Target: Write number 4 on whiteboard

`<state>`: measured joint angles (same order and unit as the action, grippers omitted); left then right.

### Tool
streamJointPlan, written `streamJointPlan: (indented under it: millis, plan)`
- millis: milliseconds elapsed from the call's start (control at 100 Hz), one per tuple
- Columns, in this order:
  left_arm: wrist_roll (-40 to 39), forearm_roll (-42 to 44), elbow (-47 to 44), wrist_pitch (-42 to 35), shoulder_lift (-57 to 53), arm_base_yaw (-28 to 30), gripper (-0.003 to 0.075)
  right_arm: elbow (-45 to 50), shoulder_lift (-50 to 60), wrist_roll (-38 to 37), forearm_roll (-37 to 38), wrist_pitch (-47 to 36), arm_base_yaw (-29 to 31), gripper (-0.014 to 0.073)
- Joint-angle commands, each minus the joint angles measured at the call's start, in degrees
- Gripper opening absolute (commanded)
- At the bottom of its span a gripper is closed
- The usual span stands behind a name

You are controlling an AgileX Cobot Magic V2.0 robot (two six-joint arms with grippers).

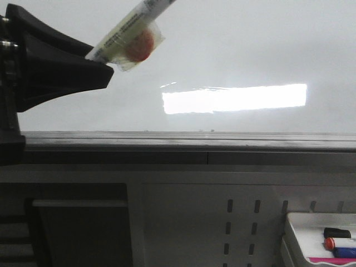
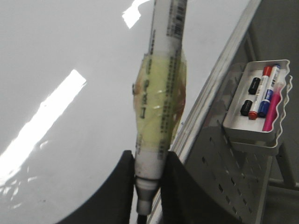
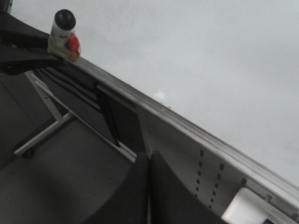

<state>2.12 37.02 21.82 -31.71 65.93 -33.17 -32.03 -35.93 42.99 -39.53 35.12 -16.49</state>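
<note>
My right gripper should take hold of the marker by its free back end before writing the number 4, because my left gripper has the marker by its tip end.
The whiteboard is glossy white and fills the upper front view, with a grey metal ledge along its lower edge. No number 4 shows on it; the board looks blank. My left gripper is shut on a white marker wrapped in yellowish tape, with a red spot on the tape in the front view. The marker's dark tip points back past the jaws in the left wrist view. My right gripper is shut and empty, out of the front view. The marker also shows in the right wrist view.
A small white tray hangs at the lower right below the ledge, holding several markers. A perforated grey panel and a dark frame lie under the board. A bright light reflection shows on the board.
</note>
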Motion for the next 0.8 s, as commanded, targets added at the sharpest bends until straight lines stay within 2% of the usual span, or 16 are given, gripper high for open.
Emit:
streamJointPlan:
  millis: [0, 60, 110, 260, 330, 490, 690, 790]
  plan:
    - [-0.44, 3.11, 1.33, -4.96, -1.89, -0.41, -0.0020, -3.62, -3.72, 3.01, -3.17, -3.70, -2.91, -0.0063]
    - [-0.44, 5.31, 1.33, -4.96, -1.89, -0.41, -0.0020, -5.15, -6.28, 4.57, -3.29, -3.84, -5.47, -0.0045]
    - [-0.44, 7.12, 1.33, -4.96, -1.89, -0.41, -0.0020, -6.36, -8.11, 5.16, -3.29, -3.84, -7.89, 0.0006]
    - [-0.44, 9.66, 1.33, -4.96, -1.89, -0.41, -0.0020, -9.98, -13.04, 5.85, -3.29, -5.59, -15.88, 0.0295]
    - [-0.44, 9.66, 1.33, -4.96, -1.89, -0.41, -0.0020, -11.60, -15.21, 5.85, -3.29, -7.06, -18.84, 0.0378]
    - [-0.44, 9.66, 1.33, -5.04, -1.89, -0.41, -0.0020, -14.94, -20.25, 5.96, -3.29, -9.81, -22.89, 0.0384]
    - [-0.44, 9.66, 1.33, -5.18, -1.89, -0.41, -0.0020, -16.16, -25.60, 6.09, -3.29, -11.78, -23.28, 0.0379]
    - [-0.44, 9.66, 1.33, -5.18, -1.89, -0.41, -0.0020, -16.16, -27.67, 6.09, -3.29, -11.78, -23.28, 0.0278]
